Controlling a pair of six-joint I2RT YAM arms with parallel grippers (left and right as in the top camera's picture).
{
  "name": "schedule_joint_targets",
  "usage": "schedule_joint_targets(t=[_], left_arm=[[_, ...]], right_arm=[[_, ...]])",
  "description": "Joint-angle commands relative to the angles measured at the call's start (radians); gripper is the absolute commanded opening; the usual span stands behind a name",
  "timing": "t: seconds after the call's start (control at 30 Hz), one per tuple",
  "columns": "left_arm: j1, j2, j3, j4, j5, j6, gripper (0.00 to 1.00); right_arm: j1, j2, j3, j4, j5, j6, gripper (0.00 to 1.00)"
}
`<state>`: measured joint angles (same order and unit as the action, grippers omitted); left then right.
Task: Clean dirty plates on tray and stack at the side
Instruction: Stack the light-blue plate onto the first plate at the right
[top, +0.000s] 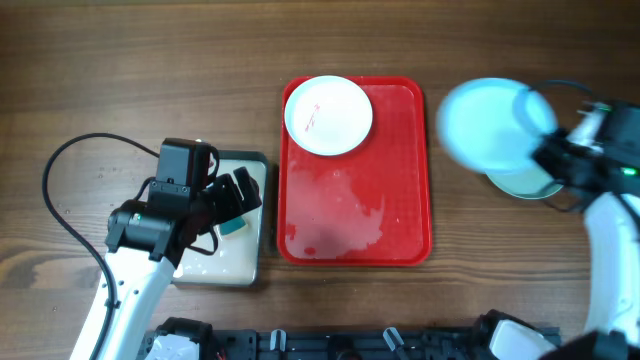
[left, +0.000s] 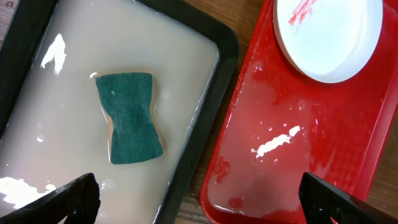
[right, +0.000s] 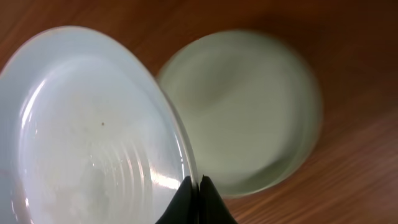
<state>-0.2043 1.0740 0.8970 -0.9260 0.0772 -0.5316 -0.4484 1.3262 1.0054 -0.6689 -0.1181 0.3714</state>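
Note:
The white plate is at the red tray's far corner (top: 328, 115), so next my right gripper stacks its plate and pulls the white plate to mid-tray (top: 360, 182) before my left gripper goes down to the sponge.
The red tray (top: 400, 200) lies mid-table, wet inside; it also shows in the left wrist view (left: 323, 143). A white plate (top: 328, 114) with red smears sits at its far left corner, also seen in the left wrist view (left: 329, 37). My right gripper (right: 198, 186) is shut on the rim of a light blue plate (top: 485, 122), held above the table right of the tray; the held plate fills the left of the right wrist view (right: 87, 130). A second pale plate (right: 249, 118) lies on the table under it (top: 520, 183). My left gripper (left: 199, 199) is open and empty above the pan's right edge.
A dark-rimmed metal pan (top: 235, 262) with pale soapy water stands left of the tray; a green sponge (left: 129, 117) lies in it. A black cable (top: 60, 190) loops at the left. The robot base (top: 330, 345) runs along the front edge.

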Motion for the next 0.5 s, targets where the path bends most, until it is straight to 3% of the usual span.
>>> schedule_joint_targets(t=[0.0, 0.17, 0.23, 0.27, 0.37, 0.47], left_arm=[[0.006, -0.004, 0.014, 0.002, 0.012, 0.007, 1.00], [0.006, -0.004, 0.014, 0.002, 0.012, 0.007, 1.00], [0.006, -0.004, 0.014, 0.002, 0.012, 0.007, 1.00], [0.006, -0.004, 0.014, 0.002, 0.012, 0.007, 1.00], [0.006, -0.004, 0.014, 0.002, 0.012, 0.007, 1.00], [0.006, -0.004, 0.014, 0.002, 0.012, 0.007, 1.00]], right_arm=[[-0.146, 0.101, 0.016, 0.037, 0.120, 0.087, 0.04], [-0.163, 0.284, 0.016, 0.047, 0.120, 0.072, 0.06], [-0.157, 0.288, 0.017, 0.053, 0.040, 0.031, 0.34], [-0.141, 0.266, 0.026, 0.078, -0.126, -0.026, 0.41], [-0.032, 0.172, 0.059, 0.043, -0.294, -0.101, 0.38], [0.227, 0.065, 0.129, -0.060, -0.297, -0.177, 0.37]])
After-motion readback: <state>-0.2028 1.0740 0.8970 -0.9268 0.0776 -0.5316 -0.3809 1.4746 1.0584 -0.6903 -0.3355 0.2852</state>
